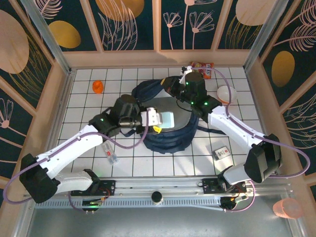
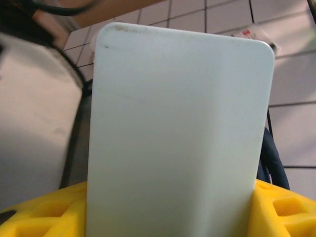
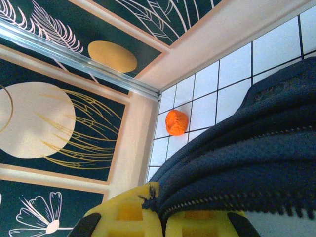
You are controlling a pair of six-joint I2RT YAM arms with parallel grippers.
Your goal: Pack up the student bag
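The bag's zippered edge [image 1: 153,92] is held clear of the white slab by my right gripper, so my left gripper should keep lowering the slab until it reaches the grey lining [image 1: 174,104].
The navy student bag [image 1: 170,140] lies in the middle of the tiled table with its mouth held open and the grey lining showing. My left gripper [image 1: 157,123] is shut on a flat pale white slab with rounded corners [image 1: 167,119], holding it over the open mouth. In the left wrist view the slab [image 2: 177,133] stands between my yellow fingers [image 2: 34,217], with the bag's edge [image 2: 272,160] behind it. My right gripper [image 1: 183,80] is at the bag's far rim. In the right wrist view it [image 3: 163,217] is shut on the bag's zippered edge [image 3: 256,148].
An orange ball [image 1: 98,87] [image 3: 176,122] lies at the far left. A red snack packet [image 1: 202,66] and a white round object [image 1: 227,93] sit at the far right. A small box [image 1: 222,152] lies front right, and a clear wrapped item [image 1: 110,154] front left. Wooden walls surround the table.
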